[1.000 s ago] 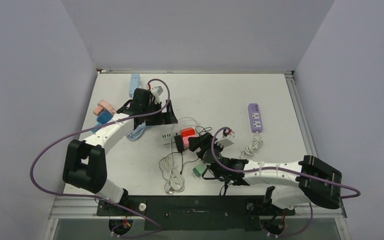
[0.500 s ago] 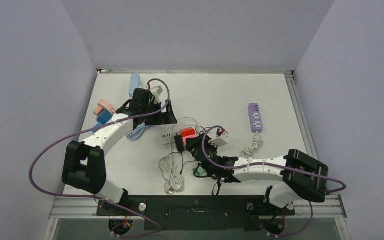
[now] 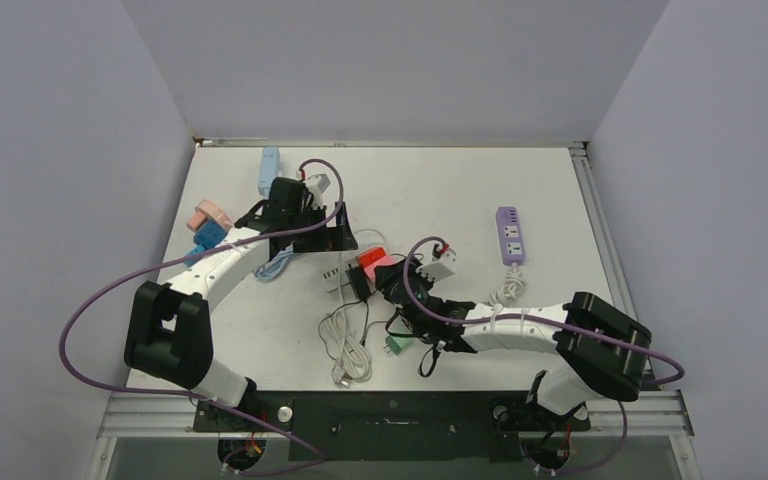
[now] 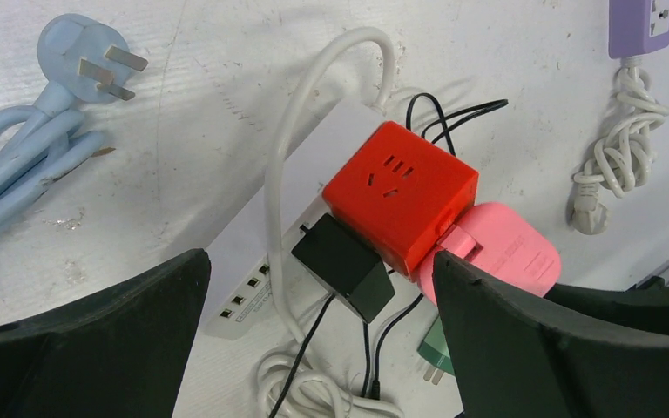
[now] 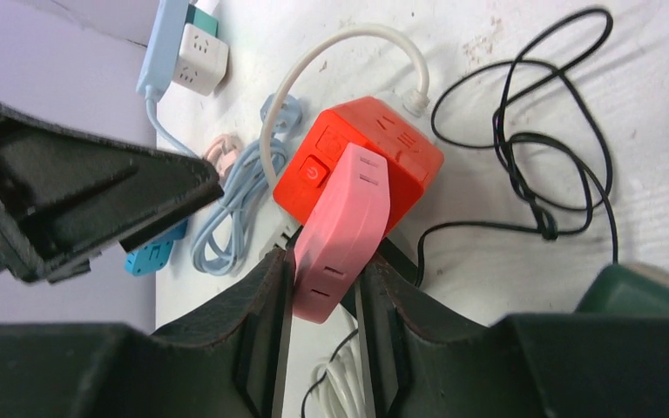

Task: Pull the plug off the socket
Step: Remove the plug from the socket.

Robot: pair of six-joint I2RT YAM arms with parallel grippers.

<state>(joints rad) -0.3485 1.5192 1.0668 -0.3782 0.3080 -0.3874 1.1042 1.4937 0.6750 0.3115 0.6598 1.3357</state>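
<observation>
The red socket (image 4: 399, 190) is unheld under my open left gripper. My left gripper should grip its sides (image 5: 312, 168) firmly before my right gripper pulls the pink plug.
The red cube socket (image 3: 369, 257) lies mid-table on a white power strip, its face toward the left wrist camera (image 4: 401, 187). A pink plug (image 4: 510, 257) sticks out of one side of it, and a black adapter (image 4: 344, 266) out of another. My right gripper (image 5: 324, 279) reaches in from the right (image 3: 394, 283). Both its fingers press the sides of the pink plug (image 5: 344, 222), just short of the red socket (image 5: 383, 144). My left gripper (image 4: 322, 261) hangs wide open above the cube with nothing between its fingers (image 3: 325, 235).
A white power strip (image 4: 248, 292) with USB ports lies under the cube, beside a coiled white cable (image 3: 345, 345). A green plug (image 3: 394, 343) and loose black cord (image 5: 540, 131) lie nearby. A light blue plug (image 4: 70, 43), a purple strip (image 3: 509, 235) and pink and blue adapters (image 3: 206, 222) lie farther off.
My right arm has slid left toward the red cube and its fingers have closed onto the pink plug. The left arm has barely moved.
</observation>
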